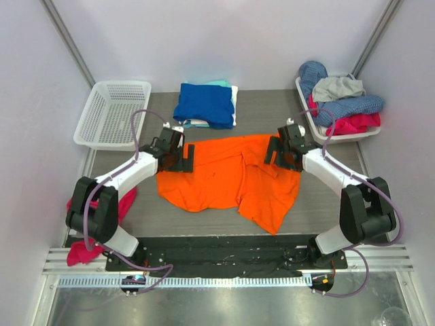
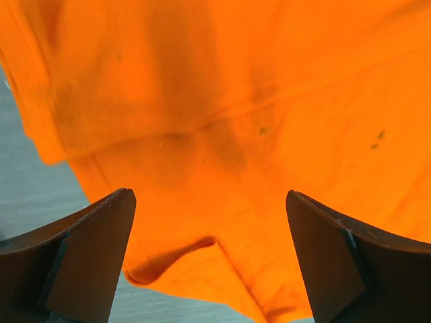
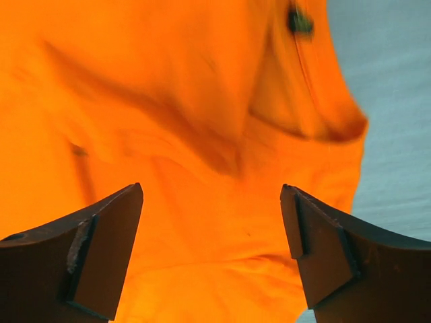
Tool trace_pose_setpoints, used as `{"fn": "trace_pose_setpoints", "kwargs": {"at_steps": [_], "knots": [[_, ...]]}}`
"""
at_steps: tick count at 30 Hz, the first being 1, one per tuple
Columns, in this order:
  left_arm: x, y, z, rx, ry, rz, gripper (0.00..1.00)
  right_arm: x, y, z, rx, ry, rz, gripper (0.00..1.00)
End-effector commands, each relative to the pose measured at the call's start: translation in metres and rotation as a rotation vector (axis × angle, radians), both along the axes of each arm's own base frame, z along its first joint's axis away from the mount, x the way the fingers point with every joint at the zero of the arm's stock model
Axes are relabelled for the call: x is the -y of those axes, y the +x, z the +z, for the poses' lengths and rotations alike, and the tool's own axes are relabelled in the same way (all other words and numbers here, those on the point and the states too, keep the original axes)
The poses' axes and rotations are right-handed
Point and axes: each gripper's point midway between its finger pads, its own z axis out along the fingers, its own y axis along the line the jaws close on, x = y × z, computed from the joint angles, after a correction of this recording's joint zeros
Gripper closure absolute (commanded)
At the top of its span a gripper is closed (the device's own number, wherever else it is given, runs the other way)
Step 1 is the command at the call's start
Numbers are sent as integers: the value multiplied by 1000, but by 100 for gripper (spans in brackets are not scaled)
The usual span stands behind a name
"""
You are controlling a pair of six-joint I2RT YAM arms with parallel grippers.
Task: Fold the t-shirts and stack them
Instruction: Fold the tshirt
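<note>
The orange t-shirt's front flap (image 1: 269, 207) sticks out at a slant past its front edge, so my right gripper should move away from the t-shirt's back corner and go for the flap's tip (image 1: 274, 229) first.
A bright orange t-shirt (image 1: 231, 180) lies crumpled and partly spread in the middle of the table. My left gripper (image 1: 187, 157) hovers open over its back left corner. In the left wrist view, orange cloth (image 2: 222, 101) with a folded hem fills the space between the wide-apart fingers (image 2: 94, 256). My right gripper (image 1: 274, 153) stands open over the shirt's back right corner. The right wrist view shows wrinkled orange cloth (image 3: 168, 101) below its spread fingers (image 3: 323, 256). Behind the orange shirt, a royal blue t-shirt (image 1: 204, 104) sits folded on pale teal and white ones.
A white mesh basket (image 1: 112, 112) stands at the back left. At the back right, a white tray (image 1: 343, 138) holds a heap of blue, grey and pink clothes (image 1: 340, 98). Pink cloth (image 1: 85, 251) hangs by the left arm's base.
</note>
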Motion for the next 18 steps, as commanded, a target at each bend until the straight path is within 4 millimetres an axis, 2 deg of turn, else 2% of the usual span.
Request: {"fn": "trace_pose_setpoints", "kwargs": {"at_steps": [1,4,8,13,18], "knots": [[1,-5,19,61,-53,24,0,-10,0,-2,87,108,-53,13],[-3,-11,16,54,-41,26,0,-10,-5,-16,70,115,-57,15],[-9,-18,9,41,-19,32,0,-11,-5,-21,75,130,-62,18],[-17,-32,5,10,1,52,0,-15,-7,-18,71,150,-54,18],[-32,-62,-4,-45,2,129,0,-17,-11,-10,74,165,-41,18]]}}
